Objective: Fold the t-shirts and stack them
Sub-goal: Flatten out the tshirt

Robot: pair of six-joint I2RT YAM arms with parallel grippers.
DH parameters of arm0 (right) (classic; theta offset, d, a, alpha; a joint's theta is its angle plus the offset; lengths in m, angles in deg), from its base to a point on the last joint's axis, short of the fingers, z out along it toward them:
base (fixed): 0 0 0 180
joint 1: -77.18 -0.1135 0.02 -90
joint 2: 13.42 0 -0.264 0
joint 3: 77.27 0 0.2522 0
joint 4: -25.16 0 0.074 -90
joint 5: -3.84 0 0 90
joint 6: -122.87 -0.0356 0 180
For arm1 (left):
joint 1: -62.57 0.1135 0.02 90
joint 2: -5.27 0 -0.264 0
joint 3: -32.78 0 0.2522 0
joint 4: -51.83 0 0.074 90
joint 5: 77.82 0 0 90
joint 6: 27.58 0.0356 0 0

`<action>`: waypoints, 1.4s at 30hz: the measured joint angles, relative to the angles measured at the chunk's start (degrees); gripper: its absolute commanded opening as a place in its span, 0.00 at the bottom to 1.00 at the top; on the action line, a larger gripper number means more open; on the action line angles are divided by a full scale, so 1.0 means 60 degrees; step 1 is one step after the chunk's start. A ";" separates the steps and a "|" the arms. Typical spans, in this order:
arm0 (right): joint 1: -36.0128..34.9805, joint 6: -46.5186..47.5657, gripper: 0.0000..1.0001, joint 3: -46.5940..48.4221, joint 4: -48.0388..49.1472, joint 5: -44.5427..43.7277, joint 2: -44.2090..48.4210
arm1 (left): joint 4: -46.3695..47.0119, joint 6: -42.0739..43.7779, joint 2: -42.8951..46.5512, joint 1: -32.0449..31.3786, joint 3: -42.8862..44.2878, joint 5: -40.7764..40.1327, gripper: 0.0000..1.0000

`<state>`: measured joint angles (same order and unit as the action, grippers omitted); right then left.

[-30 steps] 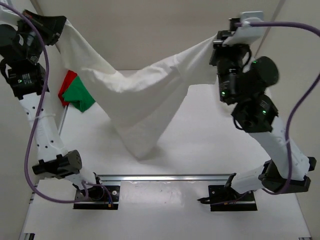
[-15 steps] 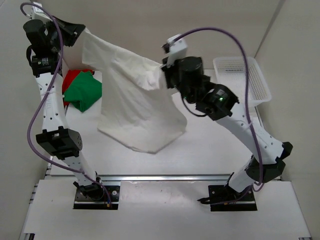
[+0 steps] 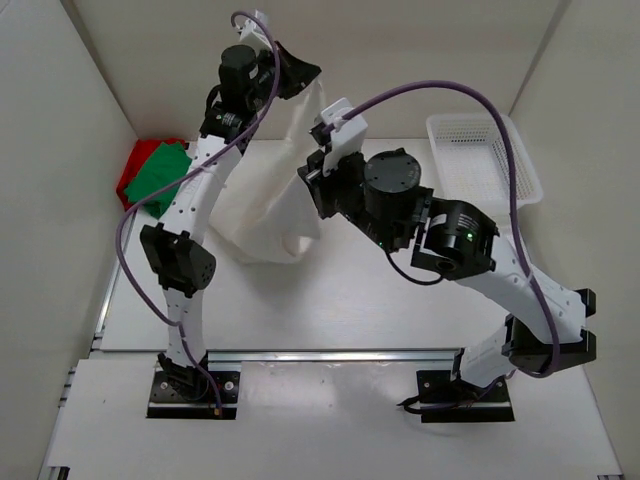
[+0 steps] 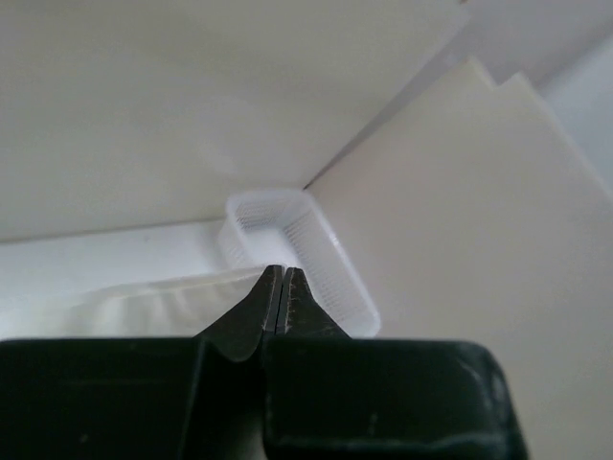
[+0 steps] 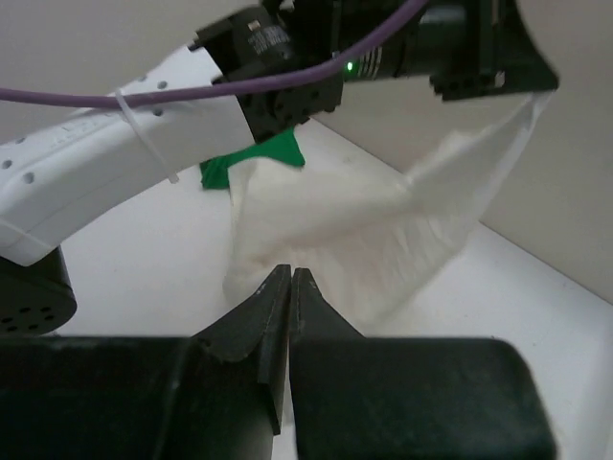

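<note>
The white t-shirt hangs bunched [image 3: 265,208] from my grippers, so next my left gripper brings the t-shirt's top down while my right gripper pulls the t-shirt's edge toward the mesh basket [image 3: 484,162].
The white t-shirt [image 3: 262,212] hangs from my left gripper [image 3: 305,78], which is shut on its top edge high at the back centre. Its lower part rests bunched on the table. My right gripper [image 3: 308,185] is shut against the shirt's right edge, in front of the left one. In the right wrist view the shirt [image 5: 354,220] drapes just past my shut right gripper [image 5: 290,275]. In the left wrist view cloth [image 4: 144,307] shows beside my shut left gripper [image 4: 282,273]. The green t-shirt [image 3: 152,178] lies on the red t-shirt [image 3: 140,155] at the far left.
A white mesh basket [image 3: 500,135] stands at the back right; it also shows in the left wrist view [image 4: 330,273]. White walls close in the table on three sides. A metal rail [image 3: 330,353] runs along the near edge by the arm bases.
The left gripper has swung right from the far left corner to the back centre. The right gripper has dropped lower and left. The once-spread shirt now hangs narrow and bunched.
</note>
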<state>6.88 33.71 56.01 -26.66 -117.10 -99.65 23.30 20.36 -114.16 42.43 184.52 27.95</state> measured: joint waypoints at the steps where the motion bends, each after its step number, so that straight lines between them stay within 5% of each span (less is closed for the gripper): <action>1: -0.0109 0.0076 0.00 0.0055 0.0007 -0.0044 0.0091 | 0.0076 0.0047 0.0219 -0.0036 -0.0619 -0.0084 0.00; 10: -0.0772 0.0484 0.00 0.1687 0.0270 0.0404 -0.0885 | 0.0011 0.0219 0.3351 0.3082 -0.2044 -0.0481 0.00; 15: -0.1118 0.0616 0.00 0.2736 0.0787 0.0849 -0.2189 | 0.0270 0.0375 0.5002 0.3461 -0.1581 -0.0444 0.00; 22: -0.2667 0.1949 0.00 0.2452 0.2412 0.0113 -0.2528 | 0.0616 -0.0120 0.4666 0.4073 -0.0583 0.0015 0.00; 31: -0.2703 0.2779 0.00 0.2040 0.3595 -0.0492 -0.2204 | 0.0178 -0.0244 0.3887 0.4065 -0.1013 -0.0175 0.00; 35: -0.0656 0.1566 0.00 0.1268 0.3198 0.0408 -0.1625 | 0.0426 0.0138 0.3708 0.2929 -0.1158 -0.0546 0.00; 39: 0.2936 -0.0157 0.00 -0.1774 0.3202 0.1082 -0.0557 | 0.0947 0.0699 0.2696 0.1621 -0.1111 -0.0718 0.01; 42: 0.5031 -0.1348 0.00 -0.4433 0.3220 0.1887 0.0142 | 0.1038 0.1035 0.1206 0.0856 -0.0918 -0.0681 0.21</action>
<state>37.06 25.62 29.41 -7.34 -105.77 -98.80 29.53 26.57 -106.93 47.57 179.01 23.87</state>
